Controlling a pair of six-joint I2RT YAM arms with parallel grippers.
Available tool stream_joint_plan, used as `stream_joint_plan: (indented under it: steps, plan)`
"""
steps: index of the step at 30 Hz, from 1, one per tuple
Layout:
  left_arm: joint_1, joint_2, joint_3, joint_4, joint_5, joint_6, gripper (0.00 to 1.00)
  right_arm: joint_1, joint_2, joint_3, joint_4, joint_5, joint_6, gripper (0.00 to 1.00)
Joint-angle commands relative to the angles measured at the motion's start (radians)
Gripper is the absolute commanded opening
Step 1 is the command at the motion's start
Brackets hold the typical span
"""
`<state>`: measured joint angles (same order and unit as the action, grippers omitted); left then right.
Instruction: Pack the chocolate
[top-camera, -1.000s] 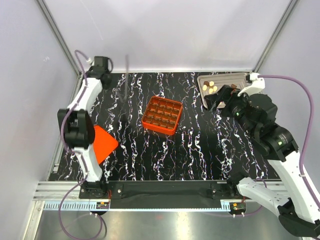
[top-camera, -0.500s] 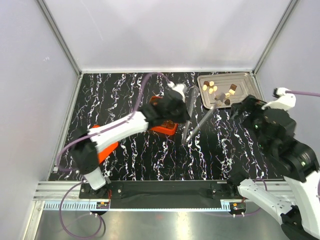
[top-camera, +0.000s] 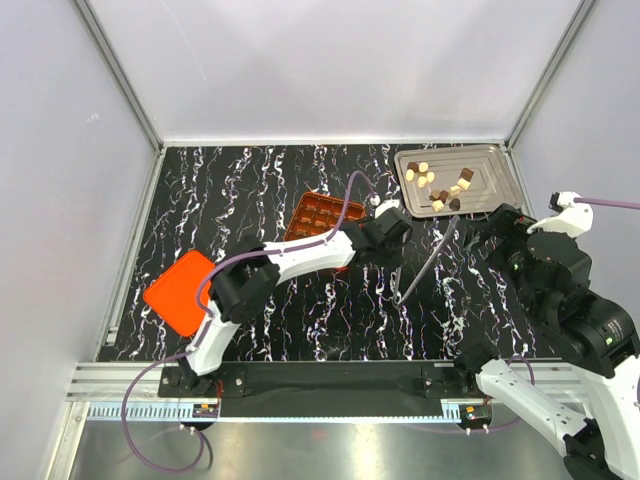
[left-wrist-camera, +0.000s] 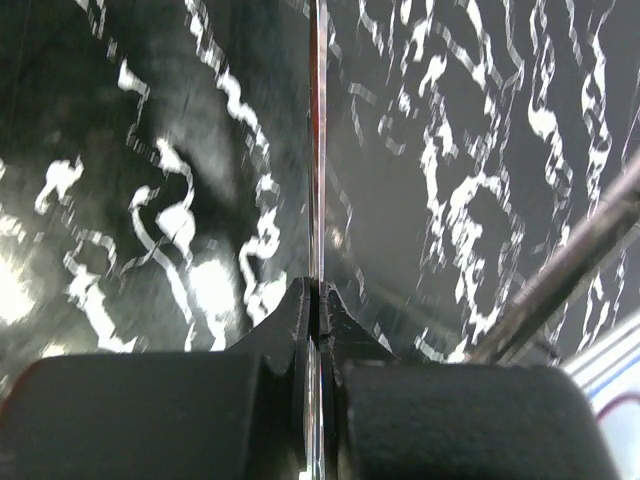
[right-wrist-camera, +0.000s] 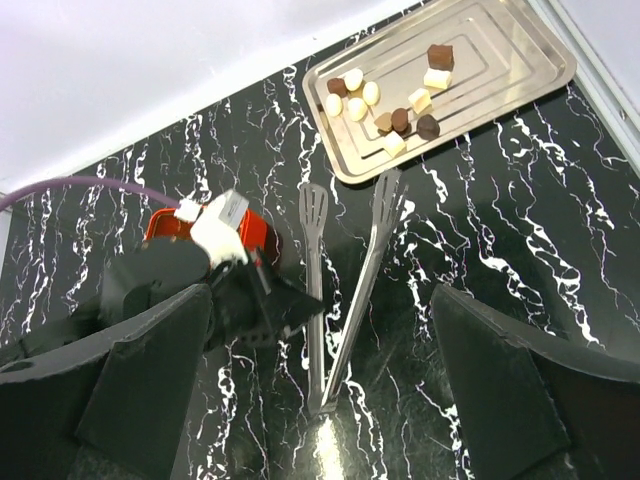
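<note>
The metal tongs' tips point toward the silver tray above clear tabletop. My left gripper should next move the tongs down until they lie there, and then let go.
Several chocolate pieces, cream and dark brown, lie on the silver tray at the back right; they also show in the right wrist view. The orange grid box stands mid-table, half hidden by my left arm. My left gripper is shut on one arm of the metal tongs, seen edge-on in the left wrist view, low over the table. My right gripper is wide open and empty, above the tongs.
An orange lid lies flat near the table's left edge. The enclosure's walls and metal posts bound the table at the back and both sides. The left arm's purple cable arcs over the orange box.
My left arm has swung from the far left across the table with the tongs, now to the right of the box. My right gripper has drawn back from the tray.
</note>
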<state>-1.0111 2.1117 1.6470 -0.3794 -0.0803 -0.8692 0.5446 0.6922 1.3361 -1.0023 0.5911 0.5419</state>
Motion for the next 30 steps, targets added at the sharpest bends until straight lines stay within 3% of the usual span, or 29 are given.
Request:
stream_joint_plan:
  steps: [1, 12, 23, 30]
  plan:
    - [-0.006, 0.054, 0.109, -0.016, -0.07, -0.045, 0.0, 0.005, -0.029, -0.018, 0.008, 0.019, 0.023, 1.0]
    - [-0.007, 0.099, 0.097, -0.062, -0.16, -0.051, 0.0, 0.005, -0.057, -0.109, -0.029, 0.03, 0.073, 0.99]
    - [-0.018, 0.1, 0.057, -0.078, -0.154, -0.043, 0.02, 0.003, -0.082, -0.11, -0.032, 0.001, 0.067, 1.0]
    - [-0.026, 0.093, 0.059, -0.076, -0.128, -0.031, 0.23, 0.005, -0.076, -0.1, -0.039, -0.005, 0.055, 1.0]
